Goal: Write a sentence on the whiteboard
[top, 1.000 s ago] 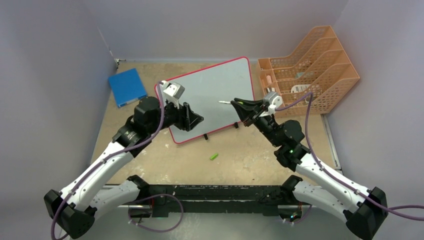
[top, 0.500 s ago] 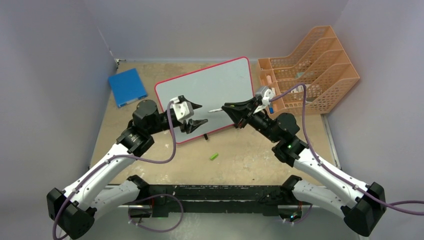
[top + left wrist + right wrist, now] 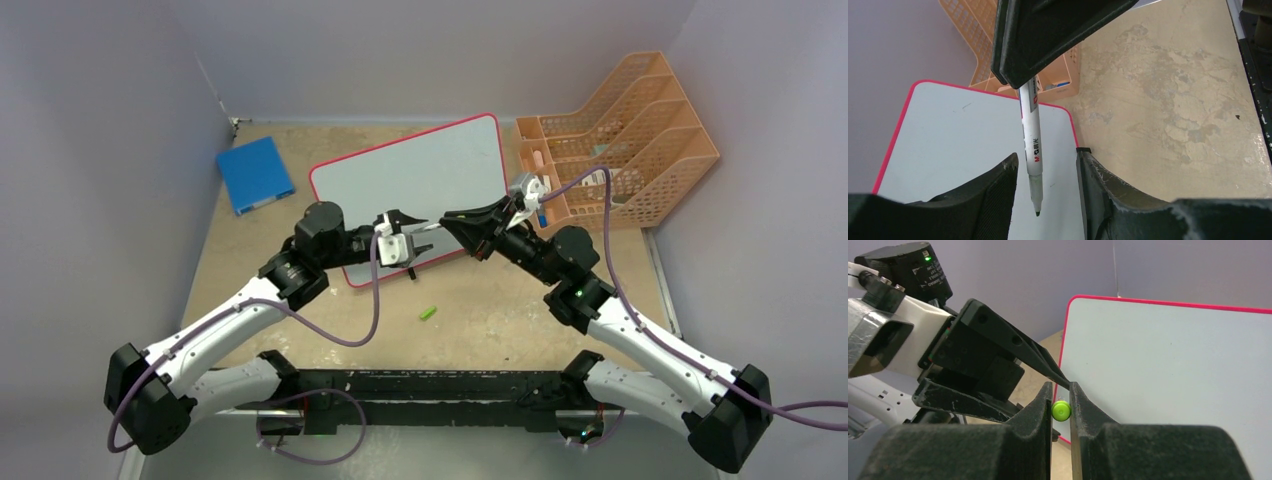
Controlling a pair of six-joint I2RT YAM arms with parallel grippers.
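Observation:
My left gripper should hold the marker's tip end [image 3: 1035,190] while my right gripper turns and grabs the marker's body lengthwise, because the marker's body [image 3: 1031,125] sticks out steeply from my right gripper's fingers.
The whiteboard [image 3: 430,165] with a red rim stands tilted at the table's middle back; it also shows in the left wrist view [image 3: 958,145] and the right wrist view [image 3: 1173,365]. No green sentence shows on it, only faint specks. My right gripper [image 3: 445,217] is shut on a white marker [image 3: 427,223], uncapped, its tip pointing left. The marker's green rear end [image 3: 1061,410] sits between my right fingers. My left gripper [image 3: 424,236] is open, its fingers on either side of the marker's tip [image 3: 1032,145] without touching it.
A green marker cap [image 3: 428,313] lies on the table in front of the board. A blue square pad [image 3: 254,174] lies at the back left. An orange file rack [image 3: 620,130] stands at the back right, beside the board.
My left gripper has swung right from the board's left edge and now straddles the marker tip. My right gripper has moved left with the marker.

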